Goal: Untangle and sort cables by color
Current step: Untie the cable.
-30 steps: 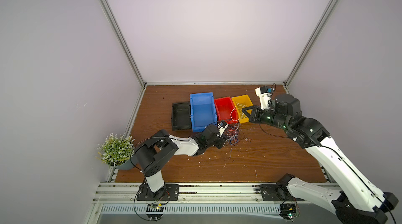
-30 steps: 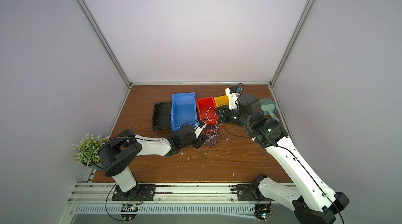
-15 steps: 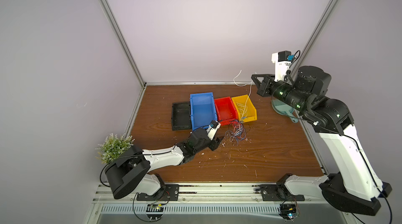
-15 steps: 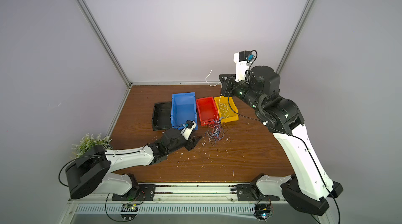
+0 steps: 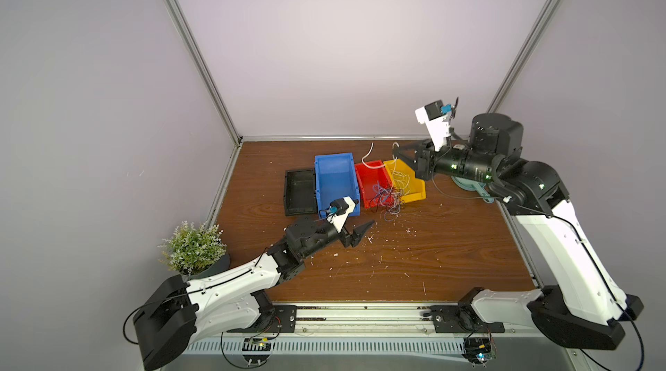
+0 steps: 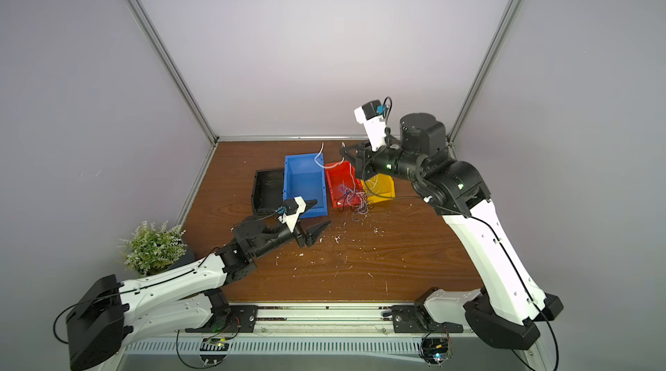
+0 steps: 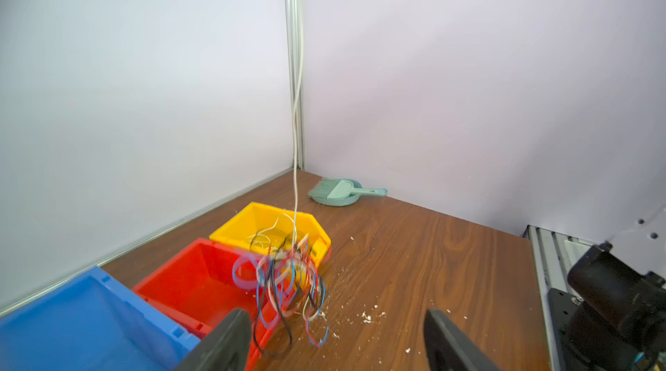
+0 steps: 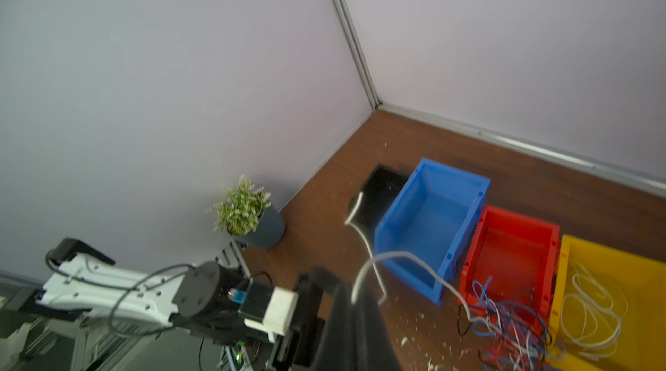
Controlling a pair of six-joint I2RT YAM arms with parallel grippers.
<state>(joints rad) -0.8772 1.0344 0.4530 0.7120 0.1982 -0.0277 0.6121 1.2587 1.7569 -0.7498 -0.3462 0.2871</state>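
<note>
The tangle is hanging on the white cable above the red bin, so the robot's right gripper should move it to open wood for the left gripper to hold.
A tangle of thin blue, red, black and white cables hangs over the front rim of the red bin, blurred in the left wrist view. One white cable rises from the tangle to my right gripper, which is shut on it high above the bins. My left gripper stands open and empty low over the table, just short of the tangle. Several white cables lie in the yellow bin.
A blue bin and a black tray stand left of the red bin. A potted plant is at the front left edge. A teal dustpan with brush lies at the back right. White crumbs litter the wood.
My right arm has risen from beside the yellow bin with the white cable, lifting the tangle off the table, so that it hangs in the air by the red bin. The left gripper has backed out of the tangle and opened wider.
</note>
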